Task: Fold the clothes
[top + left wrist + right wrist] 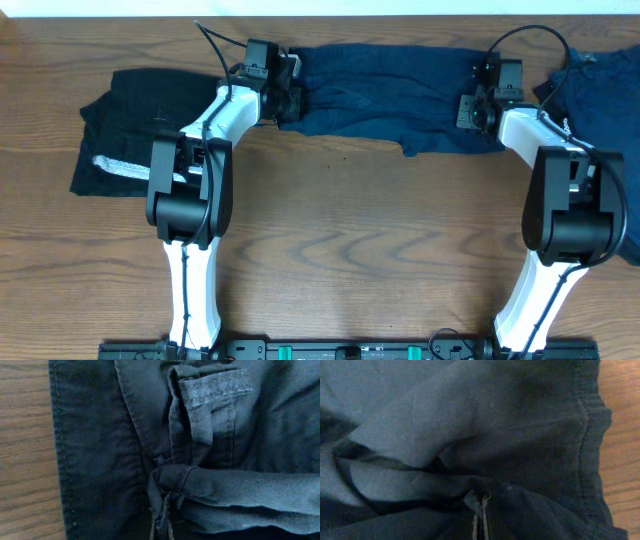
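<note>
The navy blue garment's near half (408,138) is bunched up against its far half, so both of the robot's grippers should pull it back onto the open wood in front (350,215) and spread it out.
A navy blue garment (385,100) lies stretched across the back of the table between my two grippers. My left gripper (290,97) is at its left end, shut on a pinched fold of the cloth (162,510) beside a seamed hem (215,387). At its right end my right gripper (474,106) is shut on a small bunch of the fabric (477,500) near a stitched edge (585,435). A black garment (135,115) with a whitish-grey band (120,167) lies at the far left. Another navy piece (600,90) lies at the far right, partly under my right arm.
The wooden table (370,230) runs to a pale back edge (400,8) just behind the clothes. Both arm bases (350,350) stand along the front edge. Bare wood shows beside the cloth in the left wrist view (22,450) and the right wrist view (622,435).
</note>
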